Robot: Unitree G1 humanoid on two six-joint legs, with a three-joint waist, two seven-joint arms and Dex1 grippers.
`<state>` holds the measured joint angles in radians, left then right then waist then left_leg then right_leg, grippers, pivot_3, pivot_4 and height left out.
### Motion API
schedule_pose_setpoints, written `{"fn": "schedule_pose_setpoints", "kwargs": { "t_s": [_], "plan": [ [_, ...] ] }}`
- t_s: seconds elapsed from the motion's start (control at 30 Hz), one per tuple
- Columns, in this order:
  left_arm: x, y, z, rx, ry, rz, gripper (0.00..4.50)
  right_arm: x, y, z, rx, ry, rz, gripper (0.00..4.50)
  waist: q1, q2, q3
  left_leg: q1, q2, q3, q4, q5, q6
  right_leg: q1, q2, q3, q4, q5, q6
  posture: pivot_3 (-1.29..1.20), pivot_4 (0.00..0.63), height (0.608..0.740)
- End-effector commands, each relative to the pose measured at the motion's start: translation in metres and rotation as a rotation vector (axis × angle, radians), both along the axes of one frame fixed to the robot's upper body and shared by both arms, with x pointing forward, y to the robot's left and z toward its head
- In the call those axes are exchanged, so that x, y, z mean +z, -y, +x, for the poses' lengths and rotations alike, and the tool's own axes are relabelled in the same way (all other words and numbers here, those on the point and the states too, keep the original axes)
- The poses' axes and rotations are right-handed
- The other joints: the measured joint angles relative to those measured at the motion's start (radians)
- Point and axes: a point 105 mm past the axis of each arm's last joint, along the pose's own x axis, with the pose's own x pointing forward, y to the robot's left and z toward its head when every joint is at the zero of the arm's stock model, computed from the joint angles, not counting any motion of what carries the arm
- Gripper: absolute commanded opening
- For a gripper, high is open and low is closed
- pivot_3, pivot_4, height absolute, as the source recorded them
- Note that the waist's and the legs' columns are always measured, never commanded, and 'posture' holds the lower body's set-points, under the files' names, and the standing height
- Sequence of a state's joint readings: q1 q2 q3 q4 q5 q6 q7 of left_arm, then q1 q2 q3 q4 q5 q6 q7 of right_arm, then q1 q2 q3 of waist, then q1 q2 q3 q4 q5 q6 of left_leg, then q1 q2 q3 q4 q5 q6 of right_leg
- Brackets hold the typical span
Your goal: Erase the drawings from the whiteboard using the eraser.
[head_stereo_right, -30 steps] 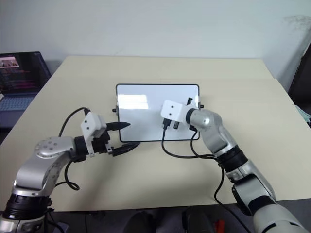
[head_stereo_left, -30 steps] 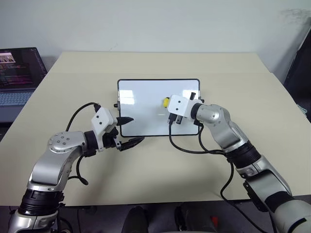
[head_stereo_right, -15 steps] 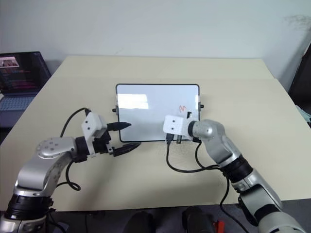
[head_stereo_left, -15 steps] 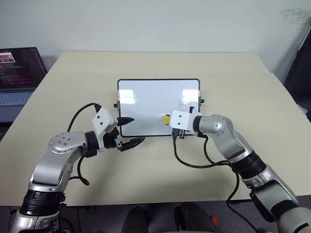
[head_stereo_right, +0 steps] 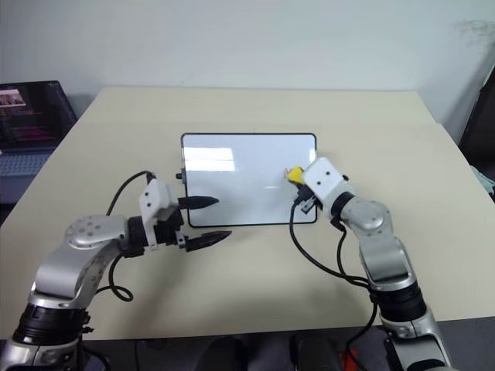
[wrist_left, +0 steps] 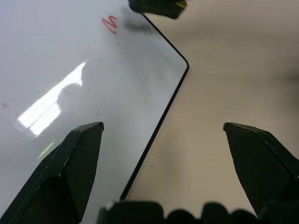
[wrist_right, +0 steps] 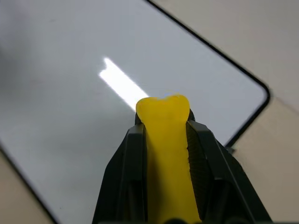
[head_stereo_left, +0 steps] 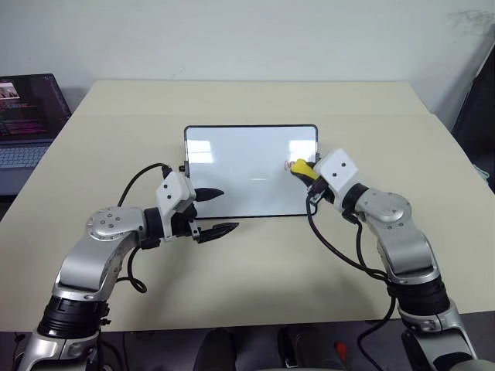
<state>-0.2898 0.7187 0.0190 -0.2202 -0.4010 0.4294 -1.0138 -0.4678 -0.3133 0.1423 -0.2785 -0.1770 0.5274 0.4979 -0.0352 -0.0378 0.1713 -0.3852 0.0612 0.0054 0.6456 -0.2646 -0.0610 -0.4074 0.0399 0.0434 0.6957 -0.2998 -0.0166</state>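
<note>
My right gripper needs to bring the eraser (head_stereo_left: pixel 305 168), now beside the red scribble and closer to the whiteboard's edge, back inward and wipe over the scribble (head_stereo_left: pixel 288 165).
The whiteboard (head_stereo_left: pixel 247 166) lies flat in the middle of the table. One red scribble of the drawings (head_stereo_left: pixel 289 164) shows near its right edge, also seen in the left wrist view (wrist_left: pixel 110 24). My right gripper (head_stereo_left: pixel 303 172) is shut on the yellow eraser (head_stereo_left: pixel 298 171), which hangs just beside that scribble; the eraser (wrist_right: pixel 167 140) is pinched between both fingers. At the board's near left corner my left gripper (head_stereo_left: pixel 223 211) stands open with nothing in it. One finger (wrist_left: pixel 77 161) is over the board and the other (wrist_left: pixel 261 161) over the table.
An open laptop (head_stereo_left: pixel 27 116) sits past the table's far left edge. Black cables loop from both wrists onto the beige table (head_stereo_left: pixel 255 270) in front of the board.
My right gripper has swung with the eraser from the board's lower middle to its right edge and turned a little. The red scribble, hidden a second ago, now shows. The left gripper has hardly moved.
</note>
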Motion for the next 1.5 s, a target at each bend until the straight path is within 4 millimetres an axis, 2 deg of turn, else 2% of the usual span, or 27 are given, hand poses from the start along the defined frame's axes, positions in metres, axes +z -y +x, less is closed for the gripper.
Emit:
{"fn": "schedule_pose_setpoints", "kwargs": {
  "t_s": [0.03, 0.23, 0.4, 0.53, 0.6, 0.73, 0.87, 1.13, 1.2, 1.4, 1.5],
  "plan": [
    [0.010, 0.004, 0.003, -0.031, 0.044, 0.016, 4.50, 0.017, 0.000, 0.011, -0.064, 0.125, -0.001, 0.83, 0.000, 0.000, 0.000, 0.000, 0.000, 0.000, 0.000, 0.000, 0.000, 0.000, 0.000, 0.000, 0.000, 0.000, 0.000, 0.00, 0.150, 0.740],
    [0.012, 0.009, 0.004, -0.053, 0.049, 0.013, 4.50, 0.014, -0.001, 0.025, -0.115, 0.150, -0.008, 0.83, 0.001, 0.000, 0.000, -0.001, 0.000, 0.003, 0.000, 0.000, 0.000, -0.001, 0.000, 0.002, -0.001, 0.000, 0.000, 0.00, 0.150, 0.740],
    [0.011, 0.008, 0.003, -0.049, 0.048, 0.011, 4.50, -0.019, -0.009, 0.020, -0.044, 0.013, -0.099, 0.83, 0.001, 0.000, 0.000, -0.001, 0.001, 0.003, 0.000, 0.000, 0.000, -0.001, 0.000, 0.002, -0.001, 0.000, 0.000, 0.00, 0.150, 0.740],
    [0.010, 0.006, 0.003, -0.044, 0.046, 0.011, 4.50, -0.035, -0.015, 0.011, 0.024, -0.053, -0.152, 0.83, 0.001, 0.000, 0.000, 0.001, 0.001, 0.003, 0.001, 0.000, 0.000, -0.001, 0.000, 0.002, 0.001, 0.000, 0.000, 0.00, 0.150, 0.740],
    [0.010, 0.006, 0.003, -0.042, 0.045, 0.011, 4.50, -0.034, -0.015, 0.011, 0.021, -0.045, -0.154, 0.83, 0.000, 0.000, 0.000, 0.002, 0.000, 0.003, 0.001, 0.000, 0.000, 0.000, 0.000, 0.002, 0.002, 0.000, 0.000, 0.00, 0.150, 0.740],
    [0.008, 0.005, 0.003, -0.041, 0.041, 0.010, 4.50, -0.012, -0.004, 0.024, -0.082, 0.071, -0.136, 0.83, 0.000, 0.000, 0.000, 0.002, 0.000, 0.003, 0.001, 0.000, 0.000, 0.000, 0.000, 0.002, 0.002, 0.000, 0.000, 0.00, 0.150, 0.740],
    [0.007, 0.005, 0.002, -0.042, 0.036, 0.009, 4.50, -0.004, 0.002, 0.029, -0.111, 0.104, -0.135, 0.83, 0.002, 0.000, 0.000, 0.002, 0.000, 0.003, 0.001, 0.000, 0.000, 0.000, 0.000, 0.002, 0.002, 0.000, 0.000, 0.00, 0.150, 0.740],
    [0.005, 0.008, 0.000, -0.041, 0.033, 0.001, 4.50, -0.033, -0.016, 0.011, 0.038, -0.039, -0.200, 0.83, 0.002, 0.000, 0.000, 0.002, 0.001, 0.003, 0.001, 0.000, 0.000, 0.000, 0.000, 0.002, 0.002, 0.000, 0.000, 0.00, 0.150, 0.740],
    [0.005, 0.008, 0.000, -0.041, 0.032, 0.001, 4.50, -0.035, -0.022, 0.007, 0.076, -0.048, -0.209, 0.83, 0.000, 0.000, 0.000, 0.002, 0.001, 0.003, 0.001, 0.000, 0.000, 0.000, 0.000, 0.002, 0.002, 0.000, 0.000, 0.00, 0.150, 0.740],
    [0.006, 0.007, 0.000, -0.037, 0.032, 0.000, 4.50, -0.005, -0.018, 0.021, -0.021, 0.094, -0.136, 0.83, -0.004, 0.000, 0.000, 0.002, 0.001, 0.002, 0.001, 0.000, 0.000, 0.000, 0.001, 0.002, 0.002, 0.000, 0.000, 0.00, 0.150, 0.740],
    [0.005, 0.007, 0.000, -0.038, 0.029, 0.002, 4.50, 0.003, -0.017, 0.024, -0.046, 0.138, -0.125, 0.83, -0.002, 0.000, 0.000, 0.002, 0.001, 0.002, 0.001, 0.000, 0.000, 0.000, 0.001, 0.002, 0.002, 0.000, 0.000, 0.00, 0.150, 0.740]
  ]
}}
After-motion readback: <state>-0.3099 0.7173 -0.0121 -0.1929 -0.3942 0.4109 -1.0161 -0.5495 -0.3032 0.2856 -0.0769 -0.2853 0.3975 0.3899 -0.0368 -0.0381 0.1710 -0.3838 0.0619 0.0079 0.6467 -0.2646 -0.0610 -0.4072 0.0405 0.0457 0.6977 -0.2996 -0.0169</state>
